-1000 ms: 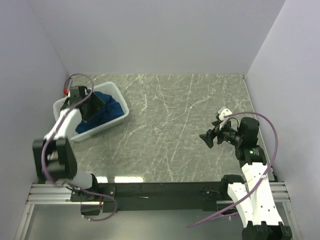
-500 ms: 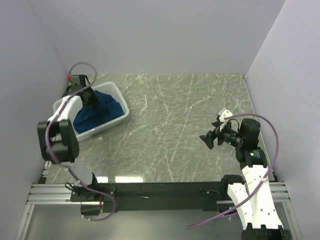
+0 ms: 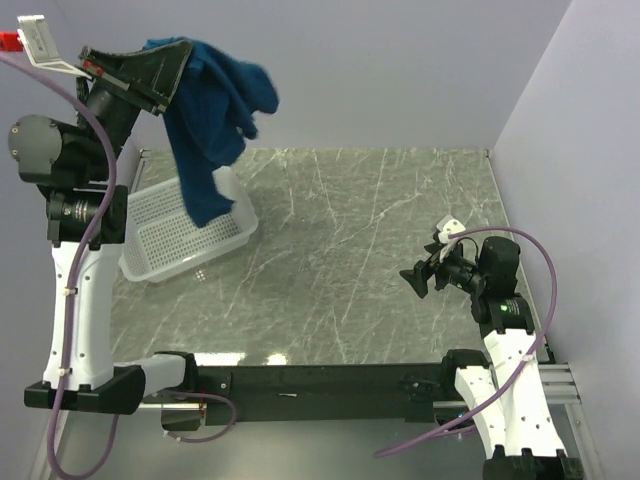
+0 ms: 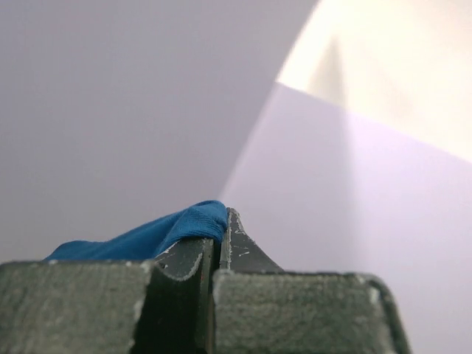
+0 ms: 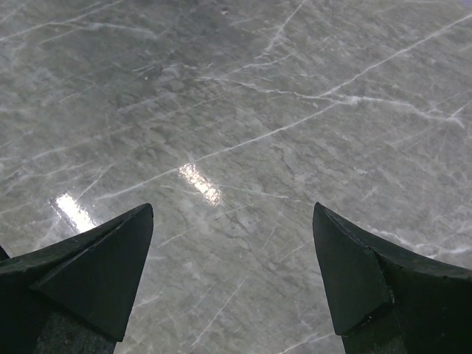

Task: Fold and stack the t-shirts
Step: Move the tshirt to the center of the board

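Note:
My left gripper is carrying the dark blue t-shirt [image 3: 205, 140], which hangs free above the white mesh basket. It should go on toward the open grey marble [image 3: 315, 235] before it lets go there.
A dark blue t-shirt [image 3: 212, 110] hangs crumpled high in the air above the white mesh basket [image 3: 178, 238], its lower end dangling down over the basket's far side. My left gripper [image 3: 180, 52] is shut on the shirt's top. In the left wrist view a fold of the blue t-shirt [image 4: 158, 232] is pinched between the shut jaws of the left gripper [image 4: 220, 225], with only walls behind. My right gripper [image 3: 414, 279] hovers open over the right of the table; in its wrist view the right gripper [image 5: 232, 221] has nothing but marble between its fingers. The print is hidden.
The basket sits at the table's left, tilted towards the wall. Grey marble table [image 3: 350, 250] spreads between basket and right arm. Pale walls close in on the left, back and right sides.
My left gripper shut on the t-shirt in the basket and lifted it high above the table. The basket now shows no shirt inside. The right arm has barely moved.

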Robot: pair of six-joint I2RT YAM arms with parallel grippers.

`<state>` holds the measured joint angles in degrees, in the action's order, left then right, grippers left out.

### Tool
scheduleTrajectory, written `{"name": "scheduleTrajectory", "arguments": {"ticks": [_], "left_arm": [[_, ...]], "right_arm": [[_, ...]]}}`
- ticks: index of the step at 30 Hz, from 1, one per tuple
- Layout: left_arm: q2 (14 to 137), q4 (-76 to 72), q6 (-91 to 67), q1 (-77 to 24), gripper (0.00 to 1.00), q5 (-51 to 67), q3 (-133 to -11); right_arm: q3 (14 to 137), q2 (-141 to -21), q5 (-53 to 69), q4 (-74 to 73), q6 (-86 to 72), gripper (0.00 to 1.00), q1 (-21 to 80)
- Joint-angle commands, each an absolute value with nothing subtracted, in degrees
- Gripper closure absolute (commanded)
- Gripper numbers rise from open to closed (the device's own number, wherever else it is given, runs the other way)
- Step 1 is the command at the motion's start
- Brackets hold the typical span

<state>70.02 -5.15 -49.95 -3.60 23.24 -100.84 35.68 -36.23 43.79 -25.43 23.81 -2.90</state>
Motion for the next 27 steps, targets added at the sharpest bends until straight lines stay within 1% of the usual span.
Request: {"name": "scheduleTrajectory", "arguments": {"ticks": [1,4,10,18,27], "left_arm": [[74.44,-9.05,-57.91,-7.54,0.99,29.08,-106.41],[76.55,-9.93,-59.76,-9.92,1.00,30.40,-108.89],[79.10,-11.95,-61.70,-14.49,0.99,32.34,-109.16],[80.86,-10.55,-59.50,-22.40,0.99,33.57,-108.98],[81.21,-9.32,-57.39,-25.22,0.99,33.66,-107.58]], "right_arm": [[37.71,-36.65,43.15,-24.87,24.52,0.06,-3.16],[37.62,-36.56,42.98,-24.79,24.52,0.06,-3.16],[37.53,-36.74,42.80,-24.79,24.70,0.06,-3.52],[37.53,-37.00,42.80,-24.96,24.70,0.06,-3.69],[37.53,-37.35,42.80,-24.87,24.87,0.06,-3.78]]}}
